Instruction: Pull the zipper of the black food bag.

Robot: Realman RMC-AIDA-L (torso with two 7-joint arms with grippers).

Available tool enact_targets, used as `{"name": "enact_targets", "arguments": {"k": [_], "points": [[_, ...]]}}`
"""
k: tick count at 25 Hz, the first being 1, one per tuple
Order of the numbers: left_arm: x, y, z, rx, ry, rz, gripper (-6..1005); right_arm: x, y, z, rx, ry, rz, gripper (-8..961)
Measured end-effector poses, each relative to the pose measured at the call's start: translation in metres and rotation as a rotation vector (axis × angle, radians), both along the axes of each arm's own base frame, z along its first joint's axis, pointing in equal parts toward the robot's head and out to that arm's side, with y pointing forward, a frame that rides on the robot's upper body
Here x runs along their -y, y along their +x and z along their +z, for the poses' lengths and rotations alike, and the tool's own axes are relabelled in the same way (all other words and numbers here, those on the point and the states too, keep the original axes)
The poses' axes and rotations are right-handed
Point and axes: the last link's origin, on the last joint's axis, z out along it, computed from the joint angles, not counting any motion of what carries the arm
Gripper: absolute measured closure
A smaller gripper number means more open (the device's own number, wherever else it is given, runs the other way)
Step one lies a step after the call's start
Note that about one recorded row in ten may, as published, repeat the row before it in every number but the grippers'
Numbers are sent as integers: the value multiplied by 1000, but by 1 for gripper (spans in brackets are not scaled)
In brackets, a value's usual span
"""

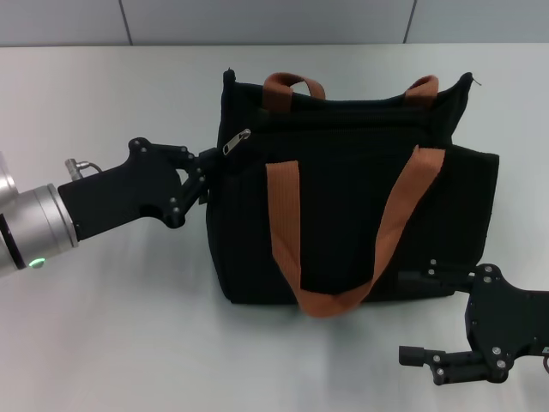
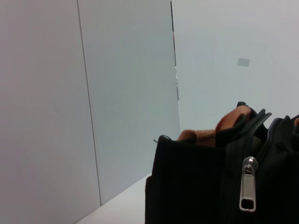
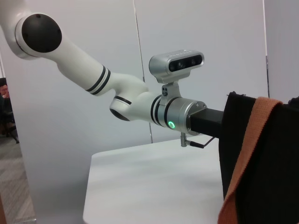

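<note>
I see the zipper pull [image 1: 236, 142] at the bag's corner [image 1: 220, 163] near my left gripper, so that gripper should hold the corner while my right gripper grabs the zipper pull.
The black food bag [image 1: 343, 197] stands on the table, one orange-brown handle [image 1: 287, 232] hanging over the near side, the other at the far edge. The silver zipper pull [image 1: 237, 142] hangs at the left end of the top zip line. It shows close up in the left wrist view [image 2: 248, 189], against the bag [image 2: 187, 191]. My left gripper [image 1: 208, 174] is at the bag's upper left corner, just left of and below the pull. My right gripper [image 1: 413, 315] is open and empty, low beside the bag's front right corner. The right wrist view shows the bag's end [image 3: 238, 154].
The white table [image 1: 103, 326] stretches around the bag. A grey panelled wall [image 1: 257, 21] stands behind it. My left arm [image 3: 140, 100], with its wrist camera, reaches across the table in the right wrist view.
</note>
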Motion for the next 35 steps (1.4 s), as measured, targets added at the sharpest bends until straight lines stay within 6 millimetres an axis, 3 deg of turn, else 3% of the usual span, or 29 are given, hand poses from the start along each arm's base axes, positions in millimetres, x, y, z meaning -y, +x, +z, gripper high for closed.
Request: {"name": "enact_targets", "arguments": {"k": [3,15,26,35], "points": [[1,-1,1,5,3,3,983,0,0,0,0,0,0,208],[13,-2,13,83,50,-30,983,1,-3,-1,-24,-15,7,219],[17,0,14,100,65,-52,982,6,-23,14,-190,-33,58,229],[22,2,17,143,90,-73,982,-21,-53,31,-365,-141,-73,237]]}}
